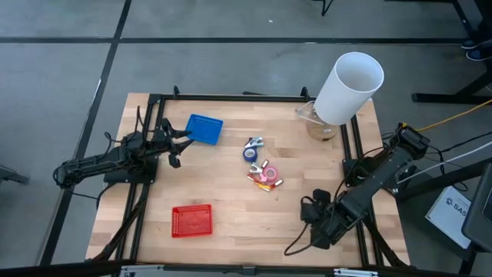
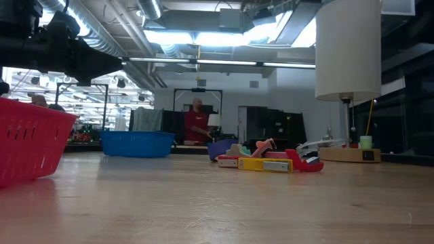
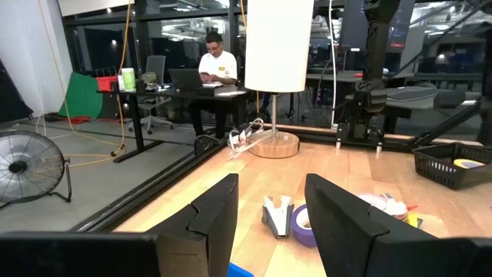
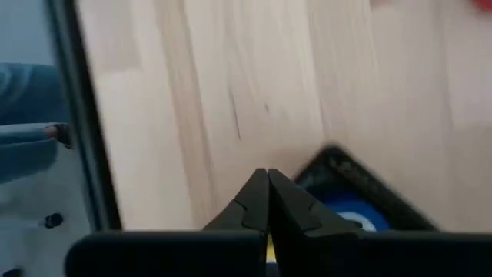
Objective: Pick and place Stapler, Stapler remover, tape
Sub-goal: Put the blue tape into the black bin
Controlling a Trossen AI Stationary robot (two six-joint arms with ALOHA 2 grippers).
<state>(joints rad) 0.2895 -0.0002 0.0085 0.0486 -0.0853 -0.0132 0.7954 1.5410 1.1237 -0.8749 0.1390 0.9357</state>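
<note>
My right gripper goes on going to the blue tape roll and opens above it, because its fingers are empty over the black basket and the way there is clear.
The silvery stapler remover lies mid-table beside a blue tape roll. Just nearer lie a pink tape roll and red and yellow staplers. My left gripper hovers open by the blue basket. In its wrist view, the remover and the blue tape show beyond my left gripper. My right gripper is shut, low over the table's near right part, at the corner of a black basket with something blue inside.
A red basket sits near the table's near-left edge. A white lamp stands on a wooden base at the far-right corner. A dark frame rail runs around the table. Bare wood lies between the staplers and the red basket. A person sits at a desk beyond the table.
</note>
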